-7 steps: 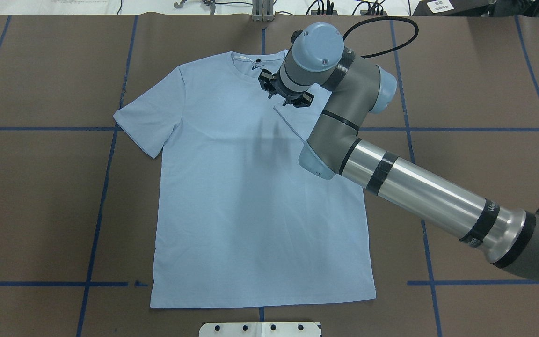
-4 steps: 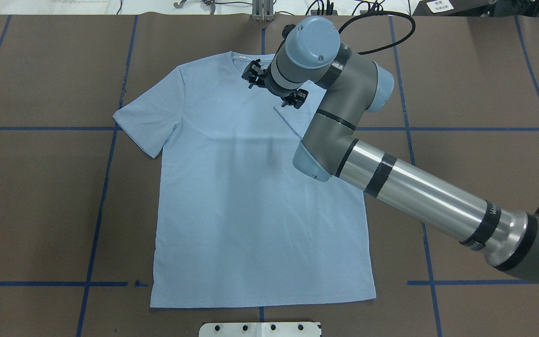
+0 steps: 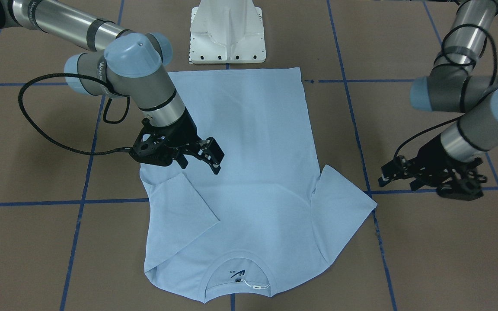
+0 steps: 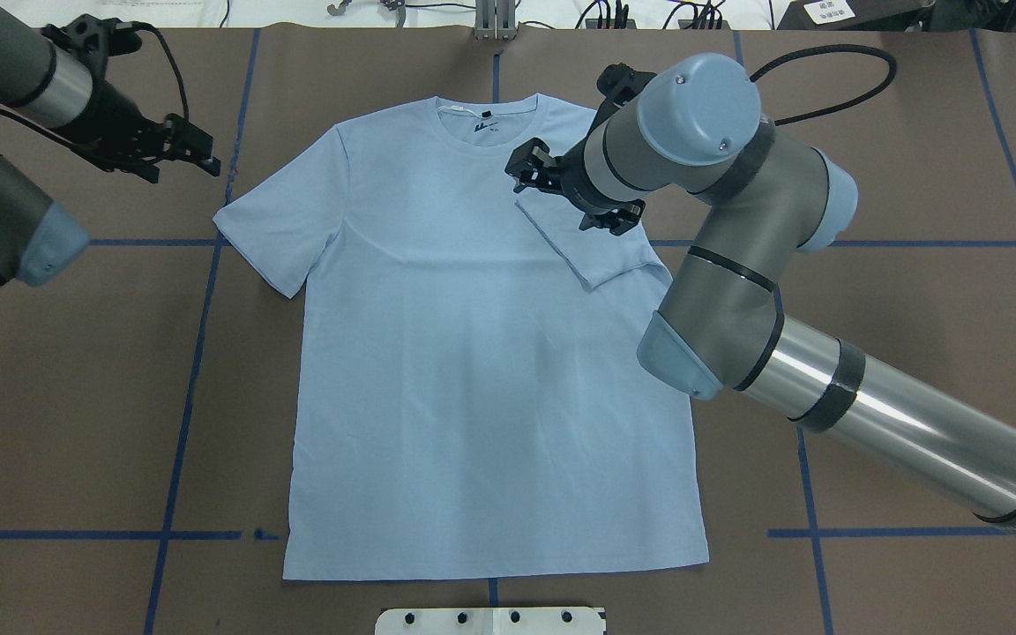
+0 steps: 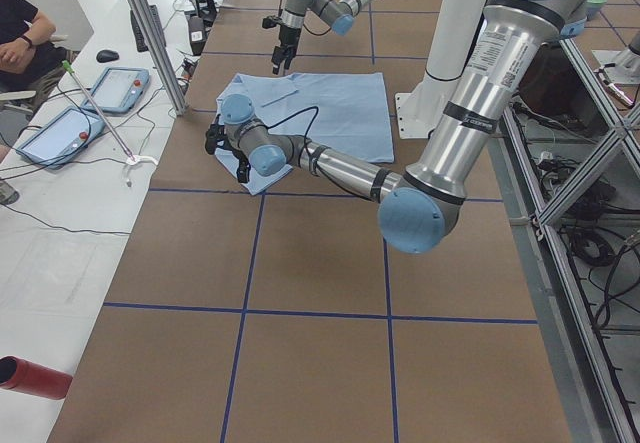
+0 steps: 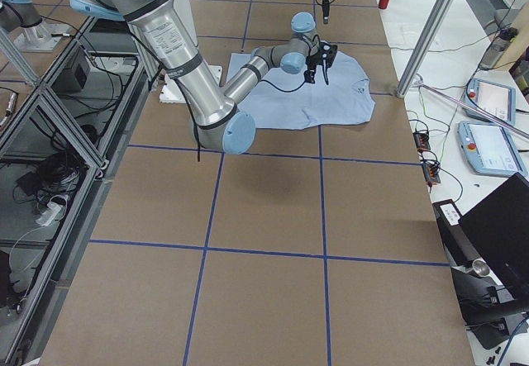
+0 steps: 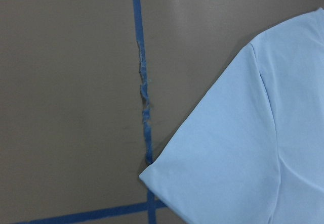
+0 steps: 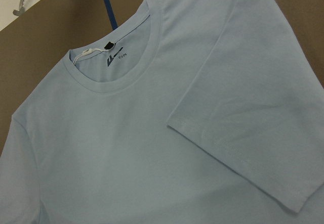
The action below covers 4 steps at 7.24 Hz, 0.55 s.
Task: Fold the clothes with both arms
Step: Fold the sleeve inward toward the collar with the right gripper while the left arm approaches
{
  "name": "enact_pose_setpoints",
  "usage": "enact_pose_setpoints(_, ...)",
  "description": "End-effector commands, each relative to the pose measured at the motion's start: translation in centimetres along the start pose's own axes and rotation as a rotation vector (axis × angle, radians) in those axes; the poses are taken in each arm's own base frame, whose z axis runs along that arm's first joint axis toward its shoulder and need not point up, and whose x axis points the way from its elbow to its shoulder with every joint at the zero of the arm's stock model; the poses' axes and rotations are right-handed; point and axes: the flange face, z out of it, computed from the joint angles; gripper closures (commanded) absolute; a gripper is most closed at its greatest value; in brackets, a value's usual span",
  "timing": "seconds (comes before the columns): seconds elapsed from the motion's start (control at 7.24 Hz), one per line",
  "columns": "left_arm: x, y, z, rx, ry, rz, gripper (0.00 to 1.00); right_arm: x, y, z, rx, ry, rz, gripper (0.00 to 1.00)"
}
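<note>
The folded sleeve [image 3: 178, 220] lies flat by itself. I expect the spread sleeve [image 3: 339, 211] to fold over near its seam and stay down when I carry it inward.
The light blue T-shirt [image 4: 473, 370] lies flat on the brown table, collar and white neck tag [image 4: 486, 119] at the far side. No chest print shows. Its right sleeve [image 4: 592, 251] is folded in over the body; it also shows in the right wrist view [image 8: 253, 107]. My right gripper [image 4: 561, 198] hovers open and empty just above that folded sleeve [image 3: 180, 203]. My left gripper [image 4: 182, 163] is open and empty over bare table, beyond the spread left sleeve [image 4: 283, 220], apart from it. The left wrist view shows that sleeve's corner [image 7: 238, 148].
The white pedestal base [image 3: 227, 30] stands at the shirt's hem side. Blue tape lines [image 4: 182, 423] cross the table. In the exterior left view an operator [image 5: 20, 33], tablets [image 5: 60, 133], a metal post [image 5: 150, 33] and a red cylinder [image 5: 35, 378] are off the table's side.
My right gripper moved from near the collar back to the right, uncovering the folded sleeve. My left arm and gripper have come into view at the upper left.
</note>
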Motion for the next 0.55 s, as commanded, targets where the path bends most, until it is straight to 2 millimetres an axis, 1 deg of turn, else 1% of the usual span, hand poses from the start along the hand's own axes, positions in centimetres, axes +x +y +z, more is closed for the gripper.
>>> enact_pose_setpoints(0.0,-1.8,-0.3,4.9,0.040,-0.058,-0.090,0.04,0.6,0.7,-2.2,0.002,-0.024,-0.005,0.00)
enact_pose_setpoints(0.14,-2.0,-0.6,5.1,0.059,-0.080,-0.106,0.07,1.1,0.9,-2.1,-0.002,-0.019,-0.007,0.00)
enact_pose_setpoints(0.28,-1.8,-0.6,5.0,0.061,-0.077,-0.113,0.13,0.9,0.9,-2.2,-0.002,-0.022,-0.006,0.00)
enact_pose_setpoints(0.41,-1.6,0.1,5.9,0.046,-0.081,-0.102,0.18,1.1,0.9,-2.1,-0.002,-0.019,-0.007,0.00)
